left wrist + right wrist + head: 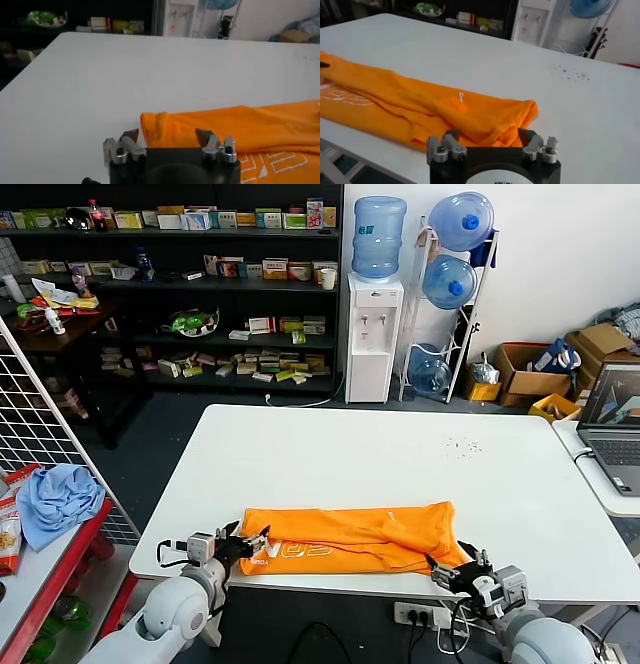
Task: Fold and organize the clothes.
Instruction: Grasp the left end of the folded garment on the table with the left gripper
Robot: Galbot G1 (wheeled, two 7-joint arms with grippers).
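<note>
The orange T-shirt's bunched end lies at my right gripper, so my left gripper should pinch the other end and drag the shirt clear before folding it over.
The clothes are one orange T-shirt, folded into a long band near the front edge of the white table; white lettering shows on its lower left part. My left gripper sits at the shirt's left end, open, with the fabric edge lying between its spread fingers and not pinched. At the right end my right gripper is also open. In the right wrist view the bunched right end of the shirt lies just ahead of its open gripper.
A laptop stands on a side table at the right. A light blue cloth lies on a red shelf at the left beside a wire rack. A power strip hangs under the table's front edge. Shelves and water bottles stand behind.
</note>
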